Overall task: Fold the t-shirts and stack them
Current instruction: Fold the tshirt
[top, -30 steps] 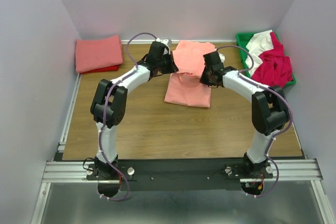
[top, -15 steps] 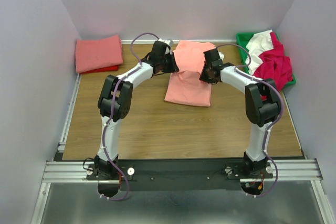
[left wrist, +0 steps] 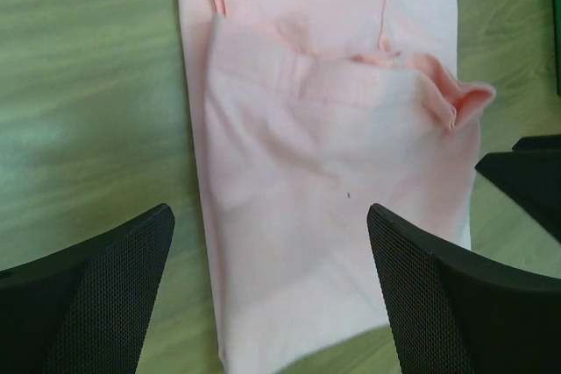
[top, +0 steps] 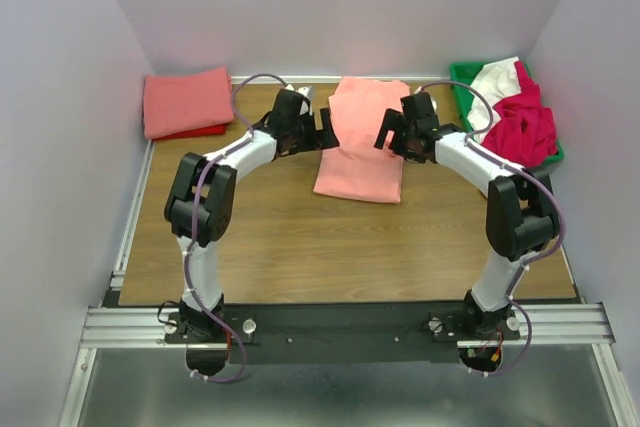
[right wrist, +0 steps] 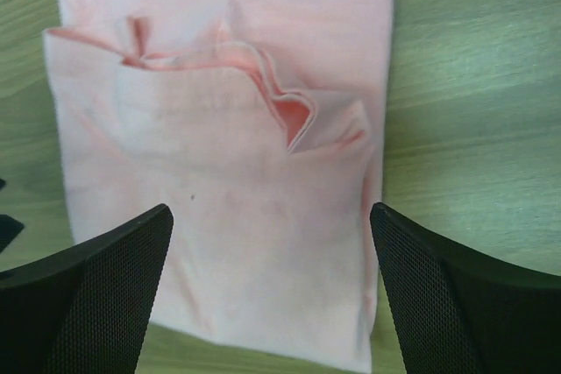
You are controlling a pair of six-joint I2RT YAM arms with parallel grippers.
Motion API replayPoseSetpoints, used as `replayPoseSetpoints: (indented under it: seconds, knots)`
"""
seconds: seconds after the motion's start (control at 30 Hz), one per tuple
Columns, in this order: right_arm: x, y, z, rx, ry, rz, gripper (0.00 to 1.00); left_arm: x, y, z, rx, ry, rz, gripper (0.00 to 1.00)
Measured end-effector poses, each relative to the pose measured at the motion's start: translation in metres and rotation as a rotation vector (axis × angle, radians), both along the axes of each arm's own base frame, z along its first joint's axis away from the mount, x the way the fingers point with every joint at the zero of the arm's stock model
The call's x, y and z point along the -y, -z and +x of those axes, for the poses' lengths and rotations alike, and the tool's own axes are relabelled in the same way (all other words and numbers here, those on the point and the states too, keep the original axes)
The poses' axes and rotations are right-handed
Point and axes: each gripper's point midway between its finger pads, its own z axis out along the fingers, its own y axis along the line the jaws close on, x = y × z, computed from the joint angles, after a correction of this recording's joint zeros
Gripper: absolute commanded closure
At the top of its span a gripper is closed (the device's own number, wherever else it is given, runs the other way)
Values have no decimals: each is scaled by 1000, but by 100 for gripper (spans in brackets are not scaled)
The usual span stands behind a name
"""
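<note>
The salmon-pink t-shirt's far end (top: 368,85) is near the back wall, so my grippers should grab its near corners (top: 396,197) and pull it closer before they fold it further.
A salmon-pink t-shirt (top: 362,147) lies at the back middle of the table, its near end folded over toward the far end. My left gripper (top: 324,130) hovers at the shirt's left edge and my right gripper (top: 386,133) at its right edge. Both are open and hold nothing. The left wrist view looks down on the doubled cloth (left wrist: 324,172) between the spread fingers of the left gripper (left wrist: 270,243). In the right wrist view the shirt (right wrist: 228,190) has a rumpled fold edge, and the right gripper (right wrist: 270,238) is wide open above it.
Folded t-shirts (top: 187,102), salmon on top of red, are stacked at the back left corner. A green bin (top: 460,72) at the back right holds crumpled white and magenta t-shirts (top: 520,122). Walls close in on three sides.
Both grippers have gone from shut on the shirt's lifted edge to open. The raised cloth has dropped flat, and the grippers have drawn apart to the shirt's sides.
</note>
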Motion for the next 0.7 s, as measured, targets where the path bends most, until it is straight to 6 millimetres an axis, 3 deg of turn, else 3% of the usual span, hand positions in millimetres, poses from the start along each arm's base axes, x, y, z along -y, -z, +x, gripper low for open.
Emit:
replayPoseSetpoints:
  seconds: [0.17, 0.3, 0.43, 0.53, 0.7]
  knots:
    - [-20, -13, -9, 16, -92, 95, 0, -15, -1, -38, -11, -8, -16, 2]
    - [-32, 0, -4, -10, -138, 129, 0, -24, 10, -60, -33, -15, -14, 2]
    - [-34, 27, 21, -42, -113, 119, 0, -28, 24, -72, -64, -19, -12, 2]
    - [-22, 41, 47, -42, -68, 108, 0, -28, 29, -76, -74, -14, -15, 2]
    - [3, 36, 84, 4, -6, 106, 0, -27, 30, -75, -63, -13, -24, 2]
